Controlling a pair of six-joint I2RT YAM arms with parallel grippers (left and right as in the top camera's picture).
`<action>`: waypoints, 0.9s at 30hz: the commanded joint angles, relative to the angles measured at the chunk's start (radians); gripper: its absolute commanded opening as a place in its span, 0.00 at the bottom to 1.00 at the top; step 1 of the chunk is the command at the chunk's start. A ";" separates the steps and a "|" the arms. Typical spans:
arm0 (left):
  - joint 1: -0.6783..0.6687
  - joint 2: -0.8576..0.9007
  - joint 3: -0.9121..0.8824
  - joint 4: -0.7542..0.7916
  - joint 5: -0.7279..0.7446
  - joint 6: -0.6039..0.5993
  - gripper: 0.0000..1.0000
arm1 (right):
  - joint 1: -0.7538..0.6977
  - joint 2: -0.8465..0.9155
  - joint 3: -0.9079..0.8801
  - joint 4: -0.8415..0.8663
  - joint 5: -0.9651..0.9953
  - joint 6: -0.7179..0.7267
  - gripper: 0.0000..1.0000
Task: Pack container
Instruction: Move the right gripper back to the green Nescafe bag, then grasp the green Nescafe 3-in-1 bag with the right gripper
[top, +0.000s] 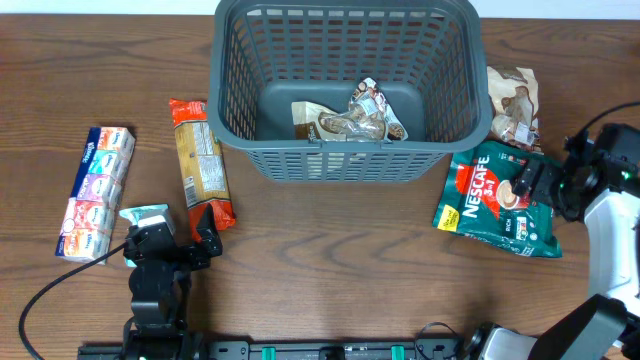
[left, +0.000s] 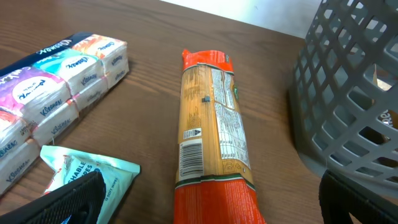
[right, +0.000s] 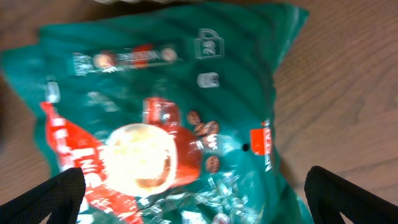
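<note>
The green Nescafe bag's end (top: 540, 222) is clear of the container and below my right gripper's open fingers. I should go down next until the fingers pinch its film (right: 239, 118).
The dark grey lattice container (top: 452, 120) stands at the back centre and holds a brown-and-white packet (top: 352, 120); its wall shows in the left wrist view (left: 348, 106). A long orange pasta packet (top: 201, 164) lies left of it, also in the left wrist view (left: 211, 143). My left gripper (top: 168, 238) is open, just short of the packet's near end (left: 205, 208). My right gripper (top: 535, 185) is open over a green Nescafe bag (top: 490, 205), which fills the right wrist view (right: 168, 124) between the fingers.
A multipack of tissues (top: 95, 192) lies at the far left. A teal wipes pack (top: 148, 213) lies under the left gripper's left finger. A brown-and-white bag (top: 512, 105) lies right of the container, behind the Nescafe bag.
</note>
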 joint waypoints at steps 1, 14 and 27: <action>-0.003 0.004 -0.019 -0.010 0.010 -0.001 0.99 | -0.058 0.027 -0.040 0.048 -0.040 -0.042 0.99; -0.003 0.004 -0.019 -0.009 0.010 -0.002 0.99 | -0.121 0.212 -0.057 0.175 -0.135 -0.110 0.99; -0.003 0.004 -0.019 -0.009 0.010 -0.002 0.99 | -0.120 0.439 -0.057 0.295 -0.330 -0.216 0.62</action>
